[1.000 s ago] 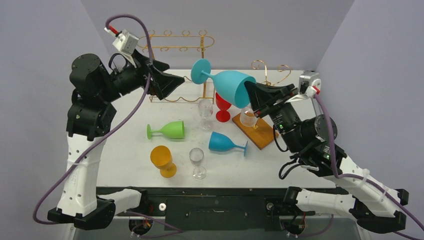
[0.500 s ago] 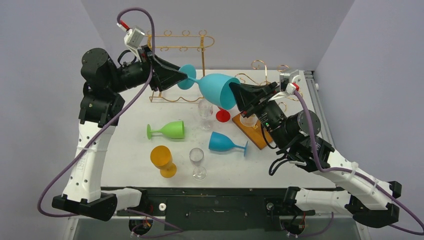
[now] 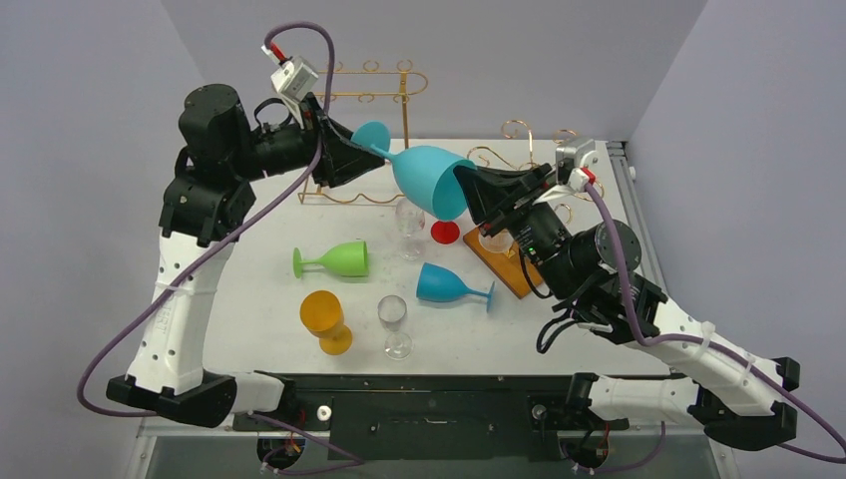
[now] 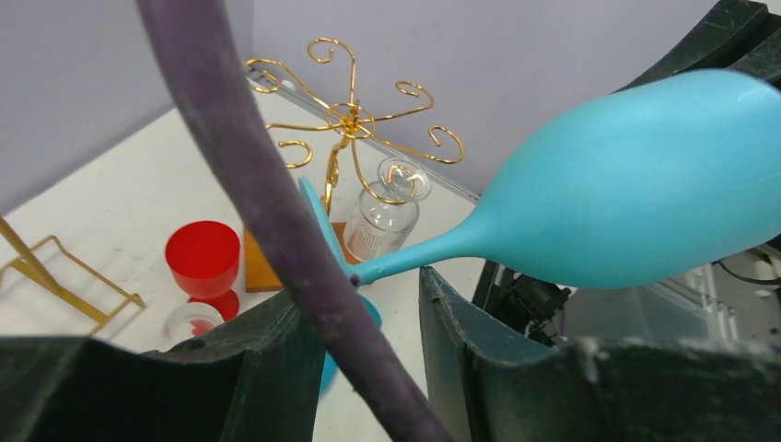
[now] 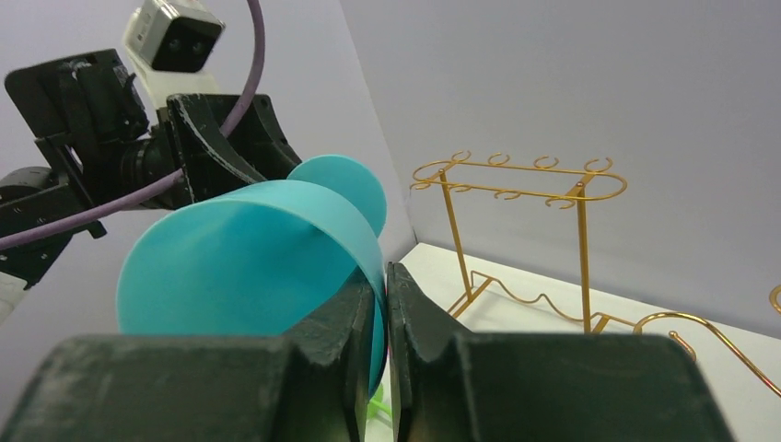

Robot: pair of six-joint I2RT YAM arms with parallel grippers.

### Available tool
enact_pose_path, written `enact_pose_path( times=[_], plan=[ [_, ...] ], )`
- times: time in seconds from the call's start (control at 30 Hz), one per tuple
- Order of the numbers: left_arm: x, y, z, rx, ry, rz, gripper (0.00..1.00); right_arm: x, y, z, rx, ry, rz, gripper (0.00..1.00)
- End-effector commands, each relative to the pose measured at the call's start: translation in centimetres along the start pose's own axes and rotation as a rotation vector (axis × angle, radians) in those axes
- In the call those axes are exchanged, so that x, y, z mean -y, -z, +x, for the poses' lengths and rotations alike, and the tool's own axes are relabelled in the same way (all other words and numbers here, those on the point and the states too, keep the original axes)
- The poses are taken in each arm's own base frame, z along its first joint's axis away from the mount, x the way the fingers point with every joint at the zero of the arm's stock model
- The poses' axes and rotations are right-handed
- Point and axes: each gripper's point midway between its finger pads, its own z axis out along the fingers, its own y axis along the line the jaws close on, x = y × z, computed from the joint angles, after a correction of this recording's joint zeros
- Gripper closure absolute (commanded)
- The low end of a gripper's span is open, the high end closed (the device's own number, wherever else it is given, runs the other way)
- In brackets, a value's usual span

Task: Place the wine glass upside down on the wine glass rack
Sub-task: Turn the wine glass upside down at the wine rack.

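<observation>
My left gripper's fingers have the teal wine glass's foot slanting across them, with its stem (image 4: 410, 261) against one finger, so I should open them and pinch the foot (image 3: 372, 136) squarely.
The teal wine glass (image 3: 429, 180) hangs on its side in the air over the back of the table, foot to the left. My right gripper (image 3: 464, 185) is shut on its rim, one finger inside the bowl (image 5: 239, 258) and one outside. My left gripper (image 3: 367, 155) has narrowed onto the foot and the low end of the stem (image 4: 414, 258). The foot rests against the left finger and the stem against the right fingertip; a purple cable hides part of this. The gold wine glass rack (image 3: 364, 90) stands just behind the left gripper, with no glass on it.
A green glass (image 3: 339, 259) and a blue glass (image 3: 449, 284) lie on the table. An orange glass (image 3: 327, 319), two clear glasses (image 3: 394, 324) (image 3: 409, 220) and a red one (image 3: 444, 232) stand below. At the right, a wooden board (image 3: 509, 264) carries a curly gold stand (image 3: 529, 135).
The left arm has swung right to the glass foot and its fingers have narrowed from wide open onto foot and stem. The right arm brought the glass leftward, then held still.
</observation>
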Motion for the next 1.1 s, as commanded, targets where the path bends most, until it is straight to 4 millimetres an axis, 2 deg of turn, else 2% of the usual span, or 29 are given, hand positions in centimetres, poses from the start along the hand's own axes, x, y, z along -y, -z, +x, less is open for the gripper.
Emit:
enact_pose_path(
  times=[0.0,0.07,0.17,0.2,0.23,0.33,0.37,0.4,0.43,0.47,0.5,0.53,0.57,0.6,0.63,0.67,0.7,0.83,1.07],
  plan=[
    [-2.1,1.6,-4.4,0.125,-0.219,-0.24,1.0,-1.1,0.9,-1.6,0.02,-0.023,-0.052,0.92],
    [-2.6,1.9,-5.1,0.141,-0.26,-0.281,1.0,-0.8,1.3,-1.2,0.012,-0.026,-0.046,0.92],
    [-2.5,1.7,-5.0,0.137,-0.256,-0.288,1.0,-0.7,1.3,-0.9,0.016,-0.04,-0.039,0.97],
    [-2.2,1.4,-4.7,0.128,-0.257,-0.285,0.94,-0.8,1.2,-0.9,0.019,-0.044,-0.042,0.98],
    [-2.1,1.3,-4.5,0.123,-0.271,-0.307,0.79,-0.9,1.1,-0.9,0.02,-0.048,-0.045,1.0],
    [-1.7,1.1,-4.2,0.115,-0.323,-0.345,0.44,-1.2,1.0,-1.0,0.027,-0.048,-0.052,1.0],
    [-1.7,1.2,-4.3,0.12,-0.322,-0.354,0.37,-1.2,1.0,-1.1,0.028,-0.047,-0.052,1.0],
    [-1.8,1.3,-4.3,0.123,-0.31,-0.363,0.25,-1.2,1.0,-1.2,0.031,-0.044,-0.05,1.0],
    [-1.8,1.4,-4.4,0.123,-0.306,-0.372,0.08,-1.1,1.1,-1.3,0.033,-0.039,-0.046,1.0],
    [-2.0,1.4,-4.3,0.118,-0.3,-0.377,0.01,-1.1,1.1,-1.4,0.037,-0.038,-0.044,1.0],
    [-2.0,1.4,-4.3,0.116,-0.298,-0.38,0.01,-1.0,1.2,-1.5,0.038,-0.034,-0.041,1.0],
    [-2.0,1.4,-4.3,0.118,-0.296,-0.378,0.07,-0.9,1.3,-1.6,0.041,-0.031,-0.038,1.0],
    [-1.9,1.4,-4.3,0.123,-0.296,-0.375,0.19,-0.8,1.3,-1.8,0.043,-0.029,-0.034,1.0],
    [-1.9,1.4,-4.3,0.126,-0.29,-0.373,0.37,-0.7,1.4,-1.9,0.045,-0.026,-0.031,1.0],
    [-2.0,1.5,-4.5,0.14,-0.277,-0.386,0.7,-0.6,1.5,-2.0,0.046,-0.023,-0.029,1.0],
    [-2.3,1.7,-4.6,0.156,-0.258,-0.41,0.96,-0.5,1.6,-2.2,0.051,-0.025,-0.027,1.0],
    [-2.5,1.6,-4.5,0.154,-0.246,-0.416,1.0,-0.5,1.6,-2.2,0.053,-0.023,-0.028,1.0],
    [-2.7,1.7,-4.6,0.15,-0.215,-0.436,1.0,-0.6,1.6,-2.5,0.06,-0.021,-0.028,1.0],
    [-1.5,1.6,-4.5,0.142,-0.242,-0.373,1.0,-0.8,1.0,-2.0,0.054,0.006,-0.024,1.0]
  ],
)
